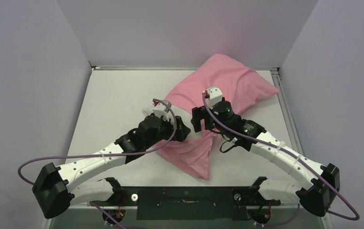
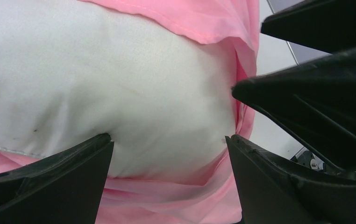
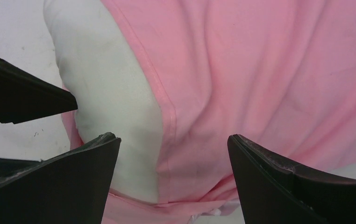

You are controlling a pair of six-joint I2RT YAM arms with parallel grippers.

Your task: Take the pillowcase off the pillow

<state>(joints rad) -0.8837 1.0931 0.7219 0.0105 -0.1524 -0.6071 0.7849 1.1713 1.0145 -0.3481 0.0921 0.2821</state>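
I should grip the white pillow (image 2: 167, 147) with my left gripper and pull while my right gripper tugs the pink hem off, since it wraps the pillow's near corner (image 2: 210, 175).
The pink pillowcase (image 1: 228, 81) lies diagonally across the table's right half with the pillow inside it. In the top view both wrists cover its open end. In the left wrist view the white pillow (image 2: 120, 88) bulges out of the pillowcase (image 2: 199, 18), whose pink hem wraps above and below it. My left gripper (image 2: 169, 137) is open, its fingers either side of the bare pillow end; it also shows in the top view (image 1: 182, 130). My right gripper (image 3: 174, 137) is open above the hem where the pillowcase (image 3: 260, 70) meets the pillow (image 3: 106, 98); it also shows in the top view (image 1: 198, 121).
The white table (image 1: 118, 105) is boxed in by grey walls at the back and both sides. The two grippers are close together, tip to tip. My right gripper's black fingers (image 2: 316, 79) fill the right of the left wrist view. A left finger (image 3: 22, 98) shows at the left of the right wrist view.
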